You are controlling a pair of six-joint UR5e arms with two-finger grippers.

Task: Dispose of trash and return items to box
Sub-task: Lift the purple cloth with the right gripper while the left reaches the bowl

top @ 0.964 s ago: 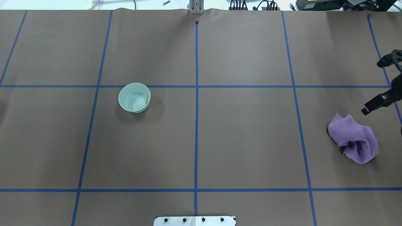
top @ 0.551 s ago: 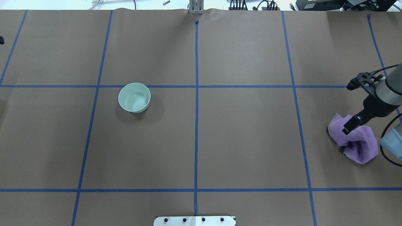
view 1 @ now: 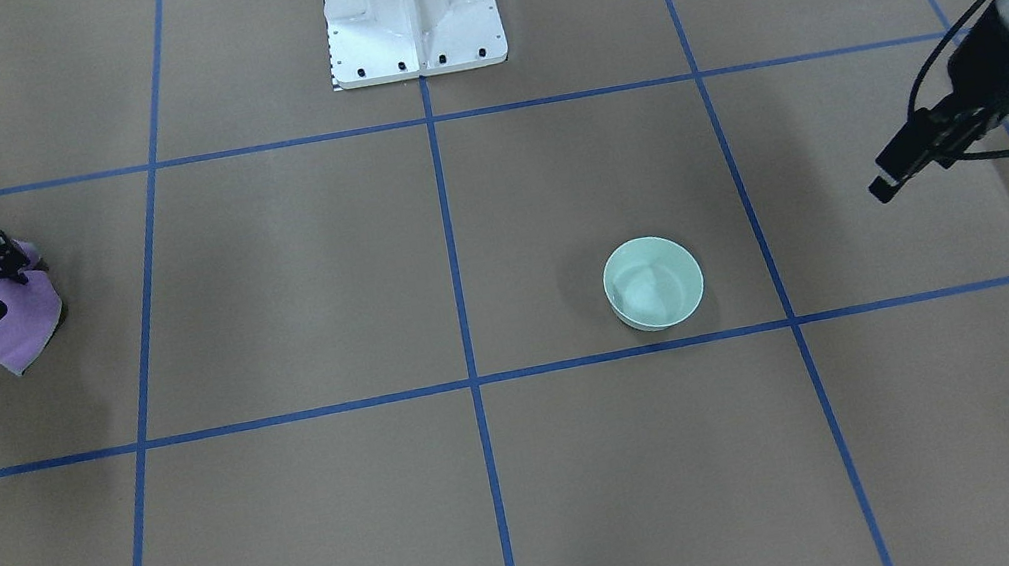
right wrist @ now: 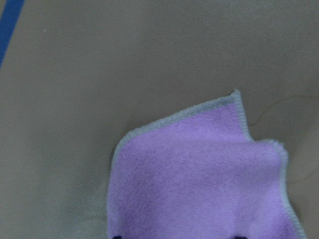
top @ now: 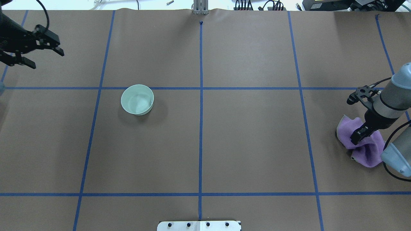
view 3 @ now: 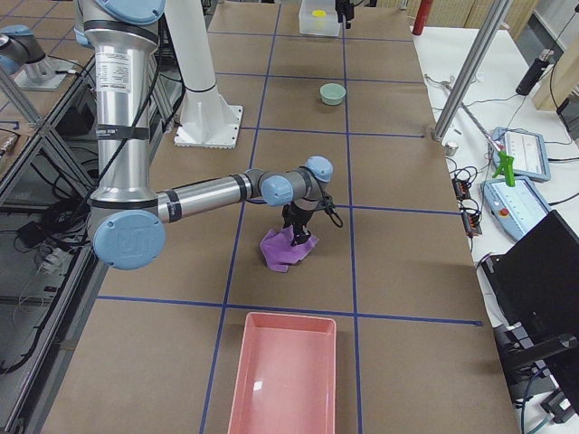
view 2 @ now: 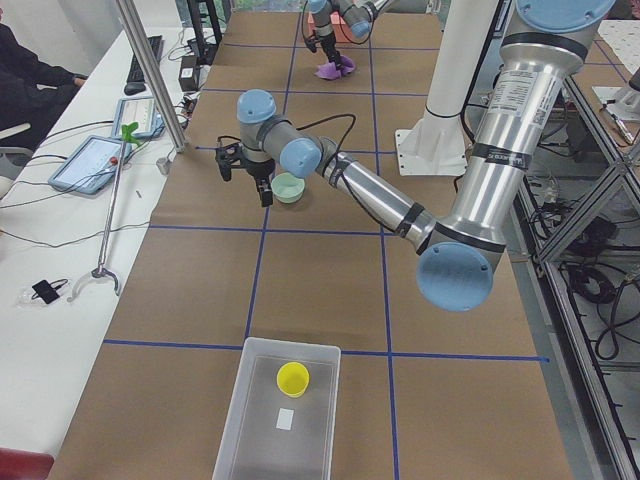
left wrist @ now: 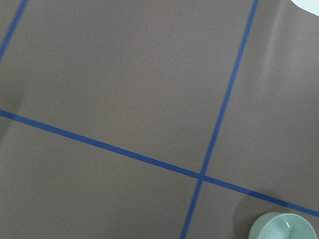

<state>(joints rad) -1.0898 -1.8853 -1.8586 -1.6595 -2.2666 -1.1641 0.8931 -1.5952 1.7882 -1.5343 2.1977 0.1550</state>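
Note:
My right gripper will bunch the purple cloth at the pinch when I lift, and the purple cloth's loose corner (view 1: 17,361) will droop, because it sticks out past the gripper.
A crumpled purple cloth (top: 369,154) lies at the table's right and also shows in the front view (view 1: 15,325). My right gripper (top: 355,140) is down on it, open. In the right wrist view its two dark fingertips (right wrist: 115,236) stand apart at the cloth's (right wrist: 199,174) lower edge. A mint-green bowl (top: 137,99) stands left of centre. My left gripper (top: 48,60) is open and empty, raised at the far left, beyond the bowl. The yellow cup (view 2: 293,378) sits inside the translucent box (view 2: 255,420) at the table's left end.
A pink tray (view 3: 280,380) lies at the table's right end, near the cloth (view 3: 285,249). The white robot base (view 1: 411,9) stands at the middle of the near edge. Blue tape lines divide the brown table cover. Operators' desks flank the far side.
My right arm has come in from the right and lowered its gripper onto the purple cloth. My left gripper has entered the overhead view at top left. The bowl and cloth have not moved.

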